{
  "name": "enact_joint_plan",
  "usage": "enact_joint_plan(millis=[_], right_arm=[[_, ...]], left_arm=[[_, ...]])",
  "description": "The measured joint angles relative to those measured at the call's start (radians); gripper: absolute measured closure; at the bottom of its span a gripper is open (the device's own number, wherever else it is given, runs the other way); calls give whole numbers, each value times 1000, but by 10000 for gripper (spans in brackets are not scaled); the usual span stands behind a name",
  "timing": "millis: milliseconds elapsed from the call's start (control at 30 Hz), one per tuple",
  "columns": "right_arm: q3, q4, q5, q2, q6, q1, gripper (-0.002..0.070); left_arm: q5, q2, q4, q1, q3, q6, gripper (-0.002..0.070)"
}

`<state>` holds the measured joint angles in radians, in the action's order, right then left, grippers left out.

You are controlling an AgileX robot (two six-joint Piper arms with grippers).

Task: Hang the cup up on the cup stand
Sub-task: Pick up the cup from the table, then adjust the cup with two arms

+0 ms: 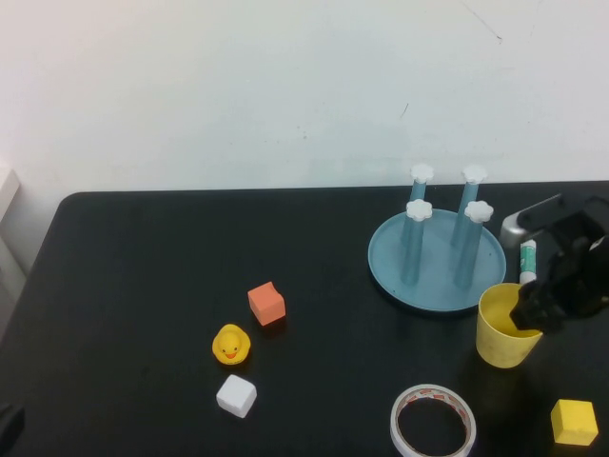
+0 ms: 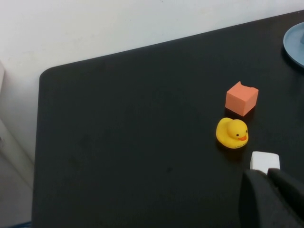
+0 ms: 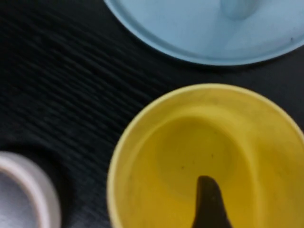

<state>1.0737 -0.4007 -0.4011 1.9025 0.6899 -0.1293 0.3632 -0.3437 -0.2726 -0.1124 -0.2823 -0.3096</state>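
My gripper will make the cup [image 1: 506, 328] rock and lean when it hangs the cup upside down, because the white flower cap [image 1: 419, 209] is much narrower than the cup's opening.
The yellow cup [image 1: 504, 333] stands upright on the black table, just in front of and to the right of the cup stand [image 1: 437, 262], a blue-grey dish with four blue posts and white flower caps. My right gripper [image 1: 529, 309] is at the cup's right rim, open. One black finger [image 3: 207, 194] hangs inside the cup [image 3: 199, 142], clear of its wall; the other finger is hidden. The stand's edge [image 3: 190, 33] shows just beyond the cup. My left gripper [image 2: 267, 172] is shut and empty, high over the table's front left, well to the left of the white cube [image 2: 264, 161].
An orange cube [image 1: 266, 304], a yellow duck [image 1: 231, 345] and a white cube [image 1: 236, 395] lie in the middle. A white tape roll [image 1: 433, 422] and a yellow cube [image 1: 574, 422] lie in front of the cup. A white-green pen [image 1: 528, 259] lies right of the stand.
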Motion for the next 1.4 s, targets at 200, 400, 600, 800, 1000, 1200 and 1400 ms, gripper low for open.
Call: enact_joint_plan(millis=[200, 400, 600, 800, 1000, 1200, 1400], right_arm=[[7, 2, 33, 84, 0, 0, 286], [13, 2, 32, 93, 0, 0, 480], [81, 2, -63, 25, 0, 0, 650], [122, -86, -152, -117, 20, -21, 655], [122, -230, -167, -263, 150, -177, 656], [122, -513, 4, -334, 446, -479, 656], [122, -867, 279, -340, 897, -730, 656]], left_arm=[[-42, 0, -7, 0, 13, 0, 676], [-189, 0, -221, 0, 14, 0, 676], [-278, 0, -538, 0, 8, 2, 676], [-272, 0, -801, 0, -19, 2, 643], [-217, 0, -1283, 0, -31, 4, 329], [-184, 0, -1434, 0, -40, 184, 74], [-65, -2, -1440, 0, -40, 267, 45]])
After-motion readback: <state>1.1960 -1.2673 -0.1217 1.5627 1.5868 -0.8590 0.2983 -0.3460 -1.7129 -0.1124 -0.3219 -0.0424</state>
